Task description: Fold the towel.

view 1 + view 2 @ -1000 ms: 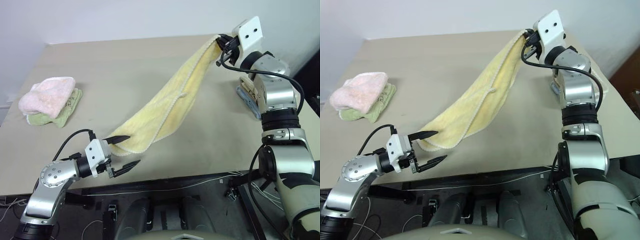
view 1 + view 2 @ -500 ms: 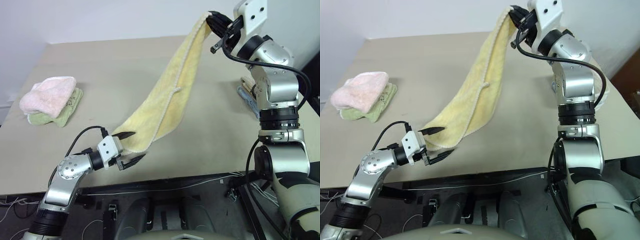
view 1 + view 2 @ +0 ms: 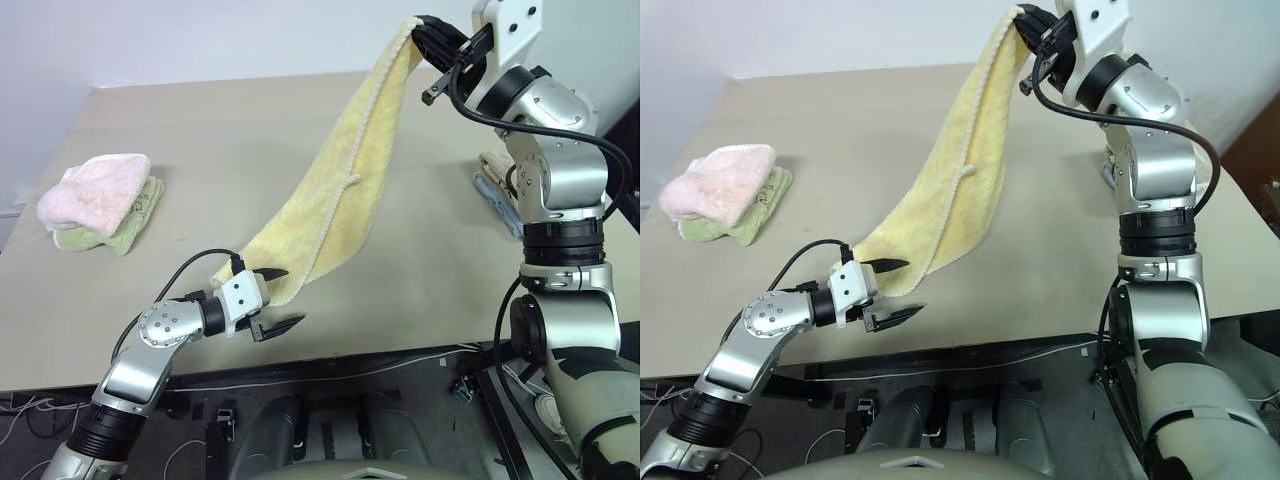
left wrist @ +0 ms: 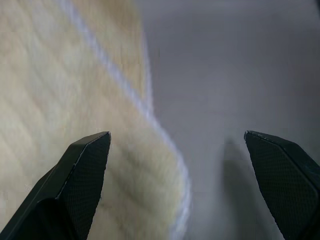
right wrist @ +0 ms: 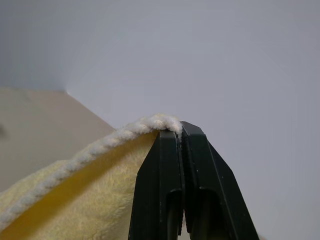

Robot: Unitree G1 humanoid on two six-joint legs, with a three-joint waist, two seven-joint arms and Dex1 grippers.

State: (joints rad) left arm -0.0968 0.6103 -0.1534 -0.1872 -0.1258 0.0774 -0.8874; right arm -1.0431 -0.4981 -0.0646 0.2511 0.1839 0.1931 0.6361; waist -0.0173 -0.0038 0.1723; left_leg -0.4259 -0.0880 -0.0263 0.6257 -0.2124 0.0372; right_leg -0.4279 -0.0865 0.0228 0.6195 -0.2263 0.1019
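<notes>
The towel will fold over into a long flat strip when I move its corded edge (image 3: 331,216) across, because it hangs limp and bends softly (image 3: 284,245).
The pale yellow towel (image 3: 340,190) with its whitish corded edge hangs in a long slant from high at the back right down to the table (image 3: 200,130) near the front. My right gripper (image 3: 425,25) is shut on its top corner, seen pinched between the black fingers in the right wrist view (image 5: 180,131). My left gripper (image 3: 290,297) stands open at the towel's lower corner (image 4: 60,90), low over the table. The corner reaches partway into the gap from one finger's side (image 4: 176,135); the other finger is over bare table.
A pink fluffy towel (image 3: 95,185) lies on a greenish folded one (image 3: 125,232) at the table's left. A folded pale cloth (image 3: 495,190) sits at the right edge behind my right arm. The table's front edge runs just below my left gripper.
My right gripper has lifted the towel's top corner higher, so the towel hangs steeper. My left gripper has moved right along the front edge to the towel's lower corner.
</notes>
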